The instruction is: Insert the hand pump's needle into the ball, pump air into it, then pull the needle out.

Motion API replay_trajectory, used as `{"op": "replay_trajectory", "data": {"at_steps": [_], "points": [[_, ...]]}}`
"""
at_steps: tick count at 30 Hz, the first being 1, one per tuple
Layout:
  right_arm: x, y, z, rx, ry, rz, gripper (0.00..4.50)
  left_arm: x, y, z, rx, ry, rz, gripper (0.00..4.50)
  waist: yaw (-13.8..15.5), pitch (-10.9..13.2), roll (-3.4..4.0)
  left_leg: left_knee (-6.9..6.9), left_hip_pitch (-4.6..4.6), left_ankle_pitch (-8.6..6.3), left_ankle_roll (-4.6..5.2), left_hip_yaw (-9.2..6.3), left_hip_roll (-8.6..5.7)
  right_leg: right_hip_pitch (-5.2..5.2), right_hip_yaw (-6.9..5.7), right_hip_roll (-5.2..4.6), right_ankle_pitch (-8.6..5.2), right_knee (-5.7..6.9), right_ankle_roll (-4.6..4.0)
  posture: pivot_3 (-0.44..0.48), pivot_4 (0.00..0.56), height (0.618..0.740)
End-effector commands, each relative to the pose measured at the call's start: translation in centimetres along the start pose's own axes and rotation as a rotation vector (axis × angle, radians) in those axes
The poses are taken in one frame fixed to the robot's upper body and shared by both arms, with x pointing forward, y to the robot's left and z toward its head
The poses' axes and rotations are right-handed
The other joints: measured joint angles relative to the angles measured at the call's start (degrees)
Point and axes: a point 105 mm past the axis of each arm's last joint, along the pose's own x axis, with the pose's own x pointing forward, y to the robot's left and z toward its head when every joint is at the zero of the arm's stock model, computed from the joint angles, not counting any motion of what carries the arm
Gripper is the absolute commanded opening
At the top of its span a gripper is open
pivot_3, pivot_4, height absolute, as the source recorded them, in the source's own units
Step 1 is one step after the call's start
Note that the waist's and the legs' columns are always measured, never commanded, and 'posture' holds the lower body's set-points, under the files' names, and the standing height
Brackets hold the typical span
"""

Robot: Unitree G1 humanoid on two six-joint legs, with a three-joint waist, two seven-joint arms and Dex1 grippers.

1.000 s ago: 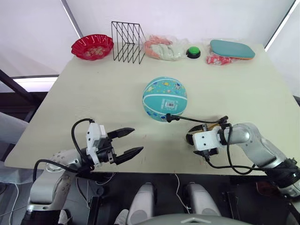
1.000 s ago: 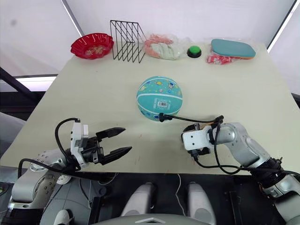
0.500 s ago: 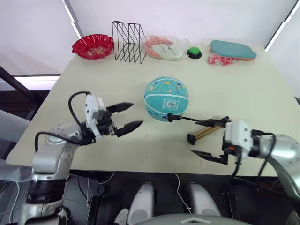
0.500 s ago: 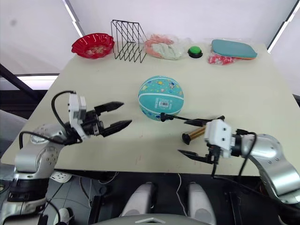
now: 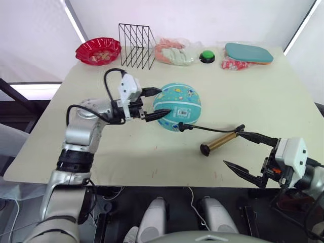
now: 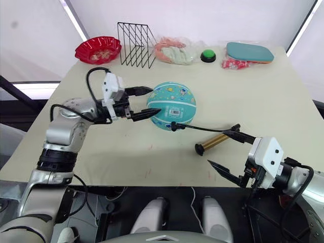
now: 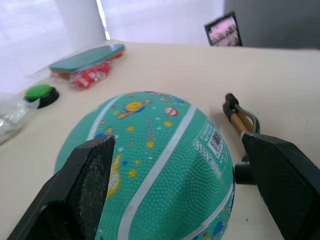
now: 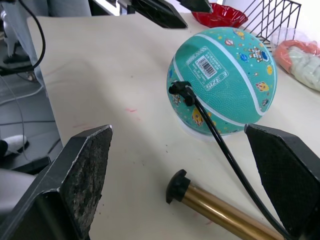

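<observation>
The hand pump (image 5: 221,141) is connected to the fitting by the short black hose (image 5: 214,130), so it will swing around when I pull the needle out.
The teal ball (image 5: 178,105) rests mid-table, barcode sticker facing me. My left gripper (image 5: 164,101) is open, one finger on each side of the ball's left part; in the left wrist view the ball (image 7: 150,170) sits between the fingers (image 7: 85,185), contact unclear. The bronze hand pump (image 5: 220,142) lies on the table right of the ball. Its thin black hose (image 5: 212,129) runs to a black fitting (image 8: 181,90) pressed against the ball; the needle itself is hidden. My right gripper (image 5: 231,148) is open near the front edge, just clear of the pump's hose end.
Along the far edge stand a red bowl (image 5: 98,50), a black wire rack (image 5: 136,45), a plastic bag (image 5: 174,52), a green button (image 5: 206,56), a red packet (image 5: 234,64) and a flat teal pad (image 5: 249,52). The table's front edge (image 5: 152,182) is close to my right gripper.
My left gripper swung in from the front left to straddle the ball. My right gripper drew back to the front right; the pump now lies free.
</observation>
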Motion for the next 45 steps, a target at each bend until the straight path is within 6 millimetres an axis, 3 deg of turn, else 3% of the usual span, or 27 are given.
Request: {"op": "replay_trajectory", "data": {"at_steps": [1, 10, 15, 29, 43, 44, 45], "points": [[-0.1, -0.1, 0.5, -0.046, -0.014, -0.017, 4.42, 0.6, 0.5, 0.9, 0.092, -0.018, -0.025, 4.27, 0.1, 0.0, 0.0, 0.01, 0.0, 0.0, 0.0, -0.01, 0.0, 0.0, -0.01, 0.0, 0.0, 0.01, 0.0, 0.0, 0.15, 0.74], [2.0, -0.5, 0.3, -0.102, -0.025, 0.017, 4.42, 1.9, 1.8, -3.2, 0.285, 0.119, 0.01, 4.27, 0.2, 0.0, -0.03, 0.13, -0.04, 0.0, 0.0, 0.03, -0.03, 0.02, 0.05, -0.03, 0.05, 0.0, 0.07, 0.0, 0.15, 0.74], [4.1, -1.2, 0.4, -0.138, -0.033, 0.027, 4.42, 2.4, 2.3, -3.7, 0.258, 0.102, 0.061, 4.27, 0.3, 0.0, -0.04, 0.33, 0.01, 0.03, 0.03, 0.02, -0.04, 0.12, 0.04, -0.03, 0.17, 0.03, 0.16, 0.0, 0.15, 0.74], [13.8, -3.0, -0.7, -0.44, 0.033, 0.025, 4.42, 3.1, 1.4, -3.4, 0.113, 0.048, 0.041, 4.27, 0.3, -0.1, -0.04, 0.4, -0.02, 0.17, 0.21, 0.03, -0.08, 0.11, 0.06, -0.04, 0.42, 0.01, 0.19, 0.0, 0.15, 0.74], [15.8, -3.5, -1.5, -0.611, -0.018, -0.006, 4.42, 3.4, 2.0, -3.3, 0.074, 0.052, 0.061, 4.27, 0.3, -0.1, -0.04, 0.4, -0.02, 0.17, 0.21, 0.01, -0.09, 0.11, 0.05, -0.04, 0.47, 0.04, 0.11, 0.0, 0.15, 0.74], [15.8, -3.7, -1.5, -0.614, -0.023, -0.017, 4.04, 3.4, 2.0, -3.3, 0.074, 0.051, 0.062, 4.27, 0.2, -0.1, -0.04, 0.4, -0.03, 0.17, 0.21, 0.01, -0.09, 0.11, 0.05, -0.04, 0.53, 0.04, 0.0, 0.0, 0.15, 0.74], [15.9, -3.9, -1.5, -0.617, -0.024, -0.027, 4.04, 3.4, 2.0, -3.3, 0.073, 0.05, 0.063, 4.27, 0.2, -0.1, -0.04, 0.4, -0.02, 0.17, 0.21, 0.01, -0.09, 0.11, 0.05, -0.03, 0.53, 0.04, 0.0, 0.0, 0.15, 0.74]]}}
